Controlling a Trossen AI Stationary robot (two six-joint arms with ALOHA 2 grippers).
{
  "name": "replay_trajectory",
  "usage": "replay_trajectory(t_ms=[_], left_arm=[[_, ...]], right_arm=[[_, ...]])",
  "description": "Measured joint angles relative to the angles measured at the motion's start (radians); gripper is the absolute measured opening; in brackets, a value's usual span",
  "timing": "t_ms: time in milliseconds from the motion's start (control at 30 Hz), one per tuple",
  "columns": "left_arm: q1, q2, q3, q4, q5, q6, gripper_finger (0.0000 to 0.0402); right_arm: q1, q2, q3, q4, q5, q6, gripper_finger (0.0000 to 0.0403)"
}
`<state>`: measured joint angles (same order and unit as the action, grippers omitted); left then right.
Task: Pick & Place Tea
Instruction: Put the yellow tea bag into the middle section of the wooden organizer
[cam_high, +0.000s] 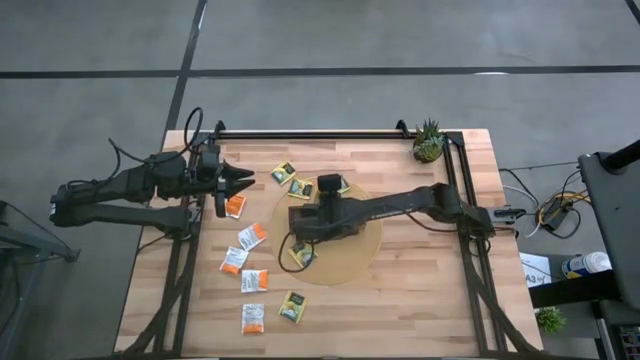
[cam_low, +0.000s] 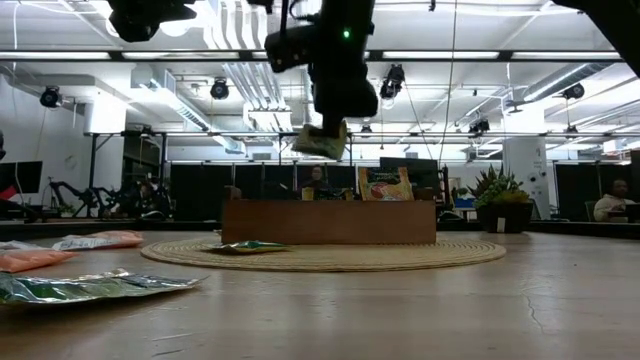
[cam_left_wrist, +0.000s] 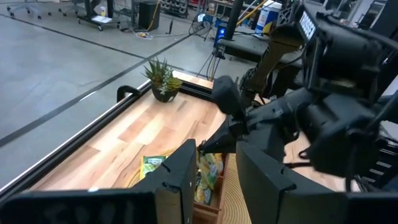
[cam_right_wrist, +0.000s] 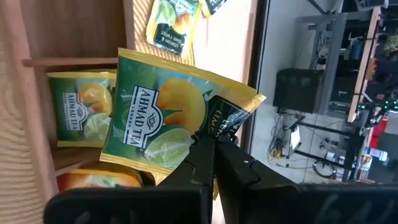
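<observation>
My right gripper should keep lowering the held sachet (cam_right_wrist: 165, 112), which faces the same way as the yellow-green sachet in the tray's middle compartment (cam_right_wrist: 81, 111), into that compartment and let go there.
My right gripper (cam_low: 326, 122) is shut on a yellow-green tea sachet (cam_right_wrist: 155, 118), which hangs above the brown wooden tray (cam_low: 330, 222). The tray stands on a round woven mat (cam_high: 360, 250). One compartment holds another yellow-green sachet (cam_right_wrist: 78, 115), standing on edge. A further sachet (cam_low: 245, 246) lies flat on the mat in front of the tray. Several orange and yellow-green sachets (cam_high: 252, 236) lie flat on the table's left half. My left gripper (cam_high: 245, 180) waits open at the table's left, raised, with nothing between its fingers. My right gripper pinches the sachet near one corner of its edge (cam_right_wrist: 214, 127) between its two fingers. The fingers slant down from the table's right side. The sachet is lifted clear and hangs below the fingers (cam_low: 322, 143), over the tray.
A small potted plant (cam_high: 429, 142) stands at the table's far right corner. A dark rail (cam_high: 310, 133) runs along the far edge. Two sachets (cam_high: 284, 172) lie on the wood beyond the mat. The table's near right part is bare wood.
</observation>
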<state>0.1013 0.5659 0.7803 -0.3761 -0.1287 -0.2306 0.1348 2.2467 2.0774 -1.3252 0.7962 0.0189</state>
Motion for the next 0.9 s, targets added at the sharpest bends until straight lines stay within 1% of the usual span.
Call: replay_trajectory(t_ms=[167, 467, 667, 900], left_arm=[[0.0, 0.0, 0.0, 0.0, 0.0, 0.0, 0.0108], [0.0, 0.0, 0.0, 0.001, 0.0, 0.002, 0.0108], [0.0, 0.0, 0.0, 0.001, 0.0, 0.002, 0.0108], [0.0, -0.001, 0.0, 0.001, 0.001, 0.014, 0.0108]], right_arm=[[0.007, 0.0, -0.064, 0.042, 0.044, -0.004, 0.0008], [0.012, -0.001, -0.134, 0.12, 0.044, -0.071, 0.0008], [0.011, -0.001, -0.188, 0.141, 0.044, -0.075, 0.0008], [0.011, -0.001, -0.208, 0.215, 0.043, -0.123, 0.0008]])
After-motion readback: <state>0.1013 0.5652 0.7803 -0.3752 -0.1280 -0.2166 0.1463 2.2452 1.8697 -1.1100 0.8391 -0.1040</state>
